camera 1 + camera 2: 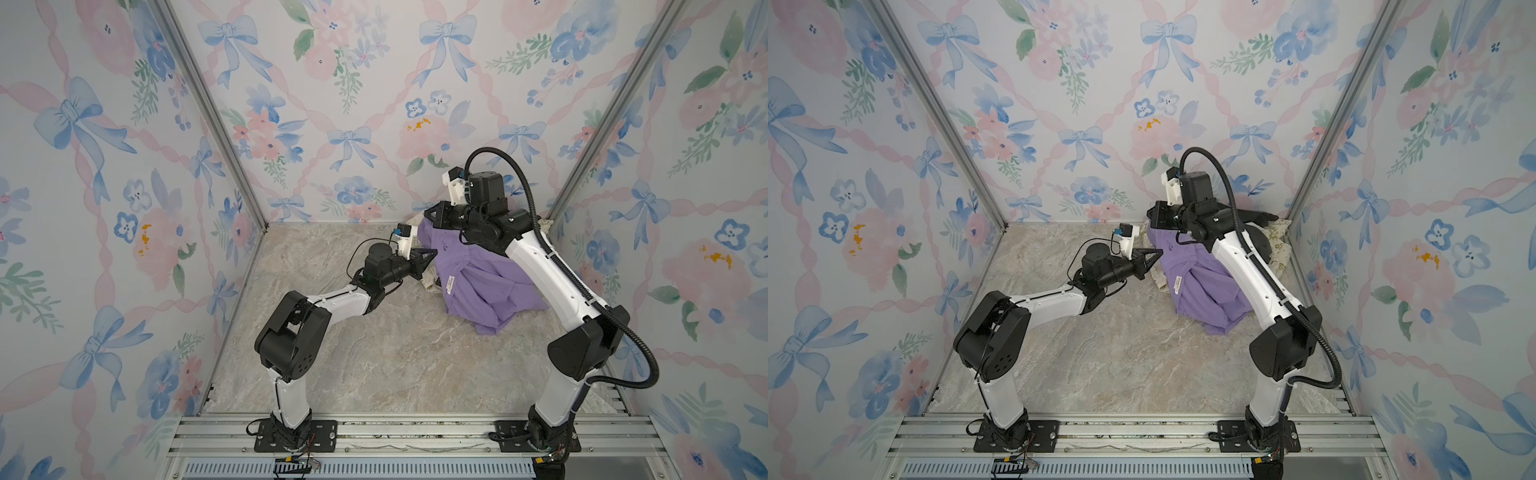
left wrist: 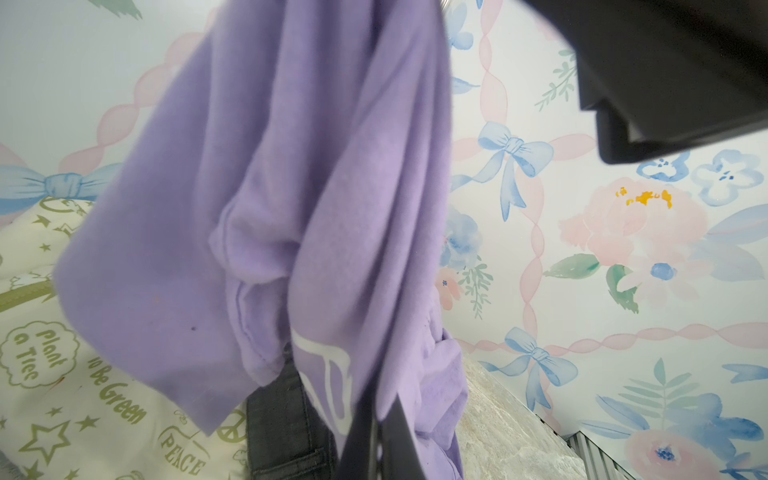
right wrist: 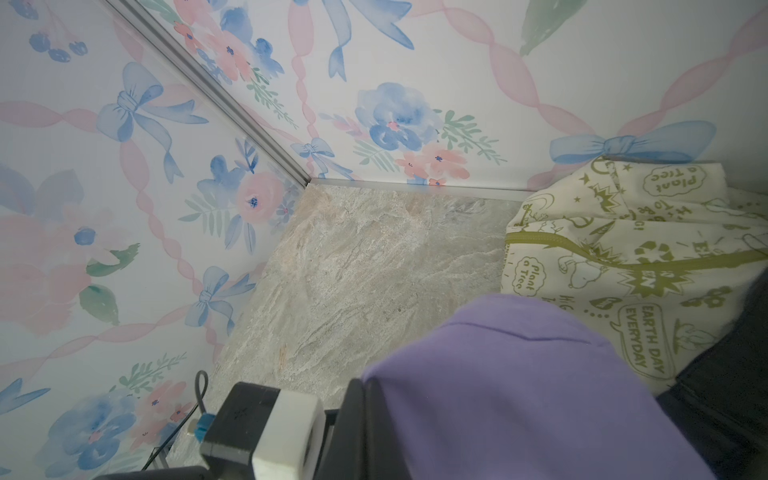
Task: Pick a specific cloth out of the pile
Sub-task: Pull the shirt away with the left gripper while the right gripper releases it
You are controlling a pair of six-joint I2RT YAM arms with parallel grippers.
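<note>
Next, I open my right gripper while my left gripper takes the cloth to the clear marble (image 1: 316,252), because both my grippers are holding the lavender cloth over the pile (image 1: 486,276).
The lavender cloth (image 1: 478,282) (image 1: 1204,291) hangs lifted over the pile at the back right, its lower folds resting on the table. A small white label (image 1: 450,284) shows on its left side. My right gripper (image 1: 427,216) (image 3: 363,415) is shut on the cloth's top (image 3: 519,395). My left gripper (image 1: 434,252) (image 2: 384,440) is shut on the cloth's left edge (image 2: 291,187), beside the white lettering (image 2: 328,374). Under the cloth lies the pile: a cream cloth with green print (image 2: 62,374) (image 3: 623,257) and a dark grey denim garment (image 2: 282,428) (image 1: 1262,216), both mostly covered.
The marble tabletop (image 1: 374,353) spreads in front of the pile. Flowered walls close in the back and both sides, with metal posts (image 1: 216,116) in the corners. The pile lies against the back right corner. An aluminium rail (image 1: 415,432) with both arm bases runs along the front.
</note>
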